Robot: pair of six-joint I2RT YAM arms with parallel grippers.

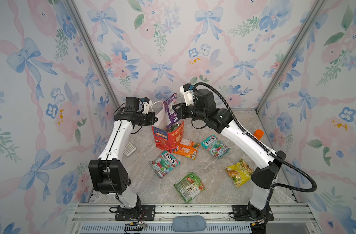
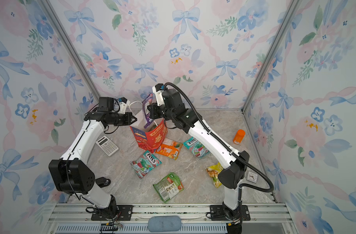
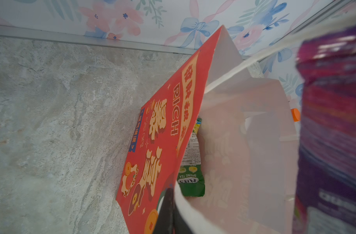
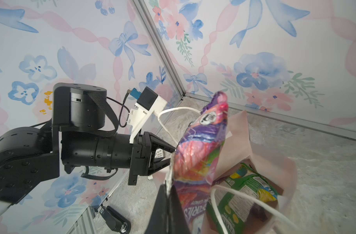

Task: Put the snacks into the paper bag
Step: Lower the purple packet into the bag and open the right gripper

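Note:
The purple packet's lower end (image 1: pixel 170 126) is inside the red paper bag's opening (image 1: pixel 164 123), so the robot's right gripper should keep lowering the packet and let go of it at the bag's rim.
The red paper bag (image 1: pixel 169 137) (image 2: pixel 150 137) stands upright at the back middle of the table. My left gripper (image 1: pixel 156 120) (image 3: pixel 169 190) is shut on its left rim, keeping the mouth spread. My right gripper (image 1: pixel 173 108) (image 4: pixel 169 188) is shut on the edge of a purple snack packet (image 1: pixel 171 109) (image 4: pixel 201 145), whose lower end dips into the mouth. A green packet (image 3: pixel 191 178) (image 4: pixel 244 194) lies inside the bag. On the table lie two teal packets (image 1: pixel 164 163) (image 1: pixel 214 145), an orange packet (image 1: pixel 187 149), a yellow packet (image 1: pixel 239 172) and a green packet (image 1: pixel 189 186).
A white calculator (image 2: pixel 106 145) lies left of the bag under my left arm. An orange bottle (image 1: pixel 258 134) stands by the right wall. A small clock (image 2: pixel 252 176) sits near the right arm's base, and a black object (image 2: pixel 103 181) near the left arm's base.

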